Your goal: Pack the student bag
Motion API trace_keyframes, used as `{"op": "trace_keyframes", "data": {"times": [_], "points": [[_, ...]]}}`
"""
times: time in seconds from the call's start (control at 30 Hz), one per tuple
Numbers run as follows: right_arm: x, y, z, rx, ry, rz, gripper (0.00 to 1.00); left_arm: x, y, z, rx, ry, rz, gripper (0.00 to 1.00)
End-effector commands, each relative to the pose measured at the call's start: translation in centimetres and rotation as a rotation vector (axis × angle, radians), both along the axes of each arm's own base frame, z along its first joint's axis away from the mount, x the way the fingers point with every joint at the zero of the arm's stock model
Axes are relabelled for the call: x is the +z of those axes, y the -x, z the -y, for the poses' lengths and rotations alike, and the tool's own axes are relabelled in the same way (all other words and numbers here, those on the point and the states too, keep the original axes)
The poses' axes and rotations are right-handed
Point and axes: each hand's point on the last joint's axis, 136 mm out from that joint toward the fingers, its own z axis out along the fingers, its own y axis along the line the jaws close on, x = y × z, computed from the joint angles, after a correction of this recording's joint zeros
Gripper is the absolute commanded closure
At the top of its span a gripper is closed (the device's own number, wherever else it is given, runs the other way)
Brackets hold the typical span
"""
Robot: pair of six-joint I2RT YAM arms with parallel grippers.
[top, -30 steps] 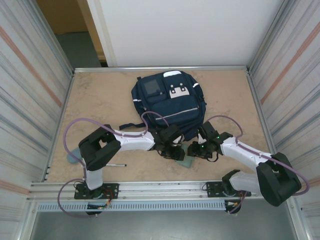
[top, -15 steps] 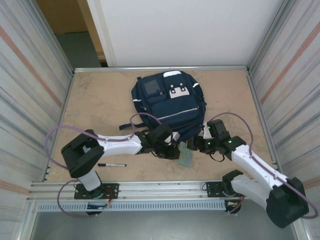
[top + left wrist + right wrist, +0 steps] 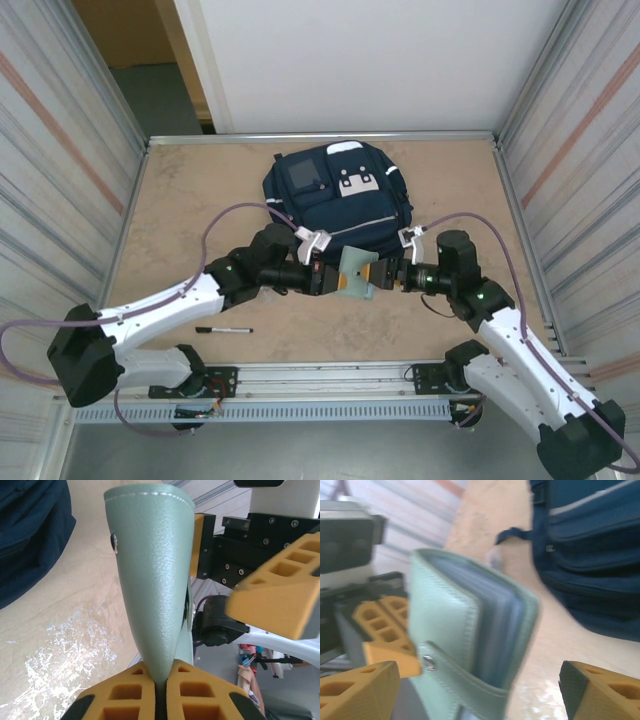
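The robot's left gripper is holding the wallet (image 3: 355, 264) while the student bag lies shut, so it should hand the wallet to the right gripper and raise the bag's upper edge (image 3: 358, 235).
The student bag (image 3: 336, 205) lies flat at the back middle of the table, navy blue with pale stripes; part of it appears as the bag (image 3: 592, 555) in the right wrist view. In front of it, above the table, my left gripper (image 3: 332, 279) is shut on a pale green wallet (image 3: 357, 275). The wallet (image 3: 155, 580) rises from between the left gripper's (image 3: 161, 687) orange pads. My right gripper (image 3: 385, 276) faces it from the right, open, with the wallet (image 3: 470, 630) standing between its wide-apart fingers (image 3: 357, 690) without touching them.
A black pen (image 3: 223, 330) lies on the table near the left front. Metal walls close in the table on the left, right and back. A rail (image 3: 320, 375) runs along the near edge.
The left gripper closed on the wallet and lifted it off the table toward the middle. The right gripper opened wide and now faces the wallet. Both arms stretched out.
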Motion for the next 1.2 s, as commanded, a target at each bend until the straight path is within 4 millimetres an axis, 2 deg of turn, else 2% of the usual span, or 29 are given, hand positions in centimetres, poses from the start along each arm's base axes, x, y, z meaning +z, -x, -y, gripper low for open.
{"op": "trace_keyframes", "data": {"times": [0.0,0.07,0.3,0.4,0.43,0.47,0.6,0.7,0.77,0.87,0.97,1.03,1.17], "points": [[3.8,1.0,-1.7,0.123,-0.139,0.036,0.16,1.5,0.5,0.1,-0.04,0.085,-0.004,1.0],[3.8,0.9,-2.0,0.132,-0.134,0.038,0.18,1.9,0.7,0.3,-0.056,0.114,-0.001,1.0],[3.4,1.3,-4.0,0.211,-0.146,0.01,0.37,2.0,0.6,0.9,-0.066,0.141,-0.019,1.0],[3.3,1.4,-4.7,0.232,-0.136,0.014,0.54,1.7,0.4,1.2,-0.071,0.134,-0.026,1.0],[3.4,1.3,-4.8,0.231,-0.139,0.019,0.63,1.6,0.4,1.4,-0.078,0.131,-0.03,1.0],[3.6,1.1,-4.8,0.228,-0.143,0.025,0.65,1.6,0.4,1.5,-0.087,0.131,-0.032,1.0],[4.5,0.4,-4.2,0.211,-0.144,0.038,0.79,1.0,0.1,1.5,-0.084,0.092,-0.026,0.79],[4.2,-0.8,-3.0,0.139,-0.113,0.018,0.88,1.2,-0.6,0.8,-0.069,0.083,-0.005,0.59],[3.6,-1.5,-1.8,0.09,-0.079,0.003,0.99,1.2,-1.6,-0.3,-0.042,0.058,0.041,0.52],[1.3,-3.5,1.6,-0.097,0.064,-0.047,1.0,0.8,-3.9,-2.3,0.023,-0.05,0.152,0.5],[-0.8,-5.5,5.9,-0.327,0.2,-0.094,1.0,-1.2,-6.3,-4.2,0.048,-0.318,0.251,0.49],[-1.2,-6.3,7.8,-0.42,0.231,-0.1,1.0,-2.5,-8.0,-4.3,0.028,-0.433,0.29,0.49],[-0.9,-6.8,9.1,-0.484,0.231,-0.093,1.0,-4.6,-10.8,-3.3,-0.017,-0.561,0.352,0.43]]}}
